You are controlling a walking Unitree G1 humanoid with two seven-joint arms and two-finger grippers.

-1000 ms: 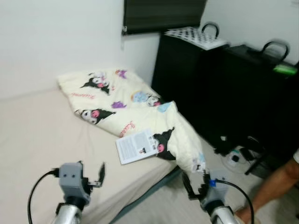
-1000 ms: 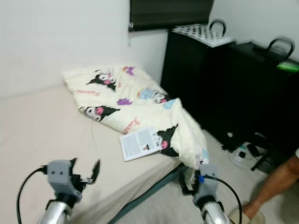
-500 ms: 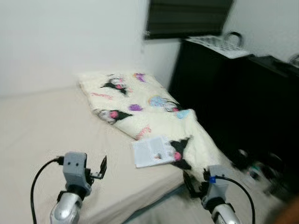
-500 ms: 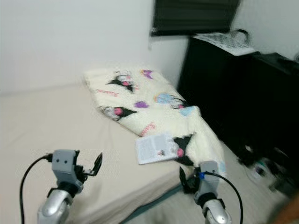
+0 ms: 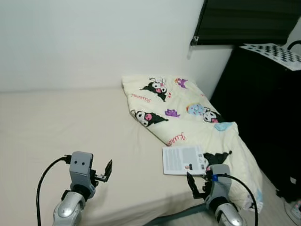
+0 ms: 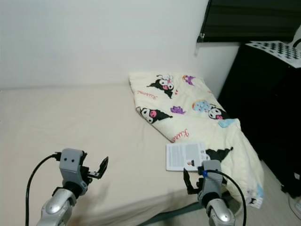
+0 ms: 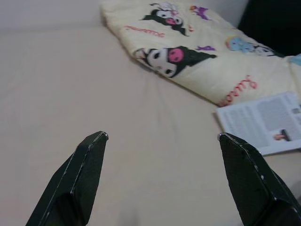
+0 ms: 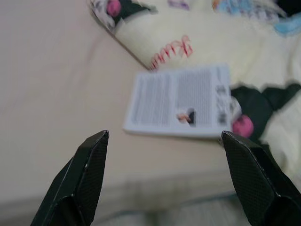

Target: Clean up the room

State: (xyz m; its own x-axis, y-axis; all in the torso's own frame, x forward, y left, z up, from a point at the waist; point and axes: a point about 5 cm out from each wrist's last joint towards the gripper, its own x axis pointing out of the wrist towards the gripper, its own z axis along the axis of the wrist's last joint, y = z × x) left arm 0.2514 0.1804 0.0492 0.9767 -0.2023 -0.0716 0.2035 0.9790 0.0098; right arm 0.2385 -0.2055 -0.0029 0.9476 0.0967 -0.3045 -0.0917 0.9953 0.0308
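I expect the white book to keep its pages together and stiff when I lift it by one edge, as a dark shadow shows its raised side.
A white printed booklet lies on the beige bed, its right side resting on a cream cartoon-print blanket that trails off the bed's right edge. My right gripper hovers open just in front of the booklet, near the bed's front edge. My left gripper is open too, low over the bare sheet at the front left. The left wrist view looks across the sheet to the blanket and the booklet.
A black cabinet stands right of the bed, with a checkered board on top. A dark window blind hangs on the white wall behind. A strip of floor runs between bed and cabinet.
The whole view has swung left, so the bed fills more of the picture and the cabinets and a person's leg have slid out to the right. Both grippers stay open and held low.
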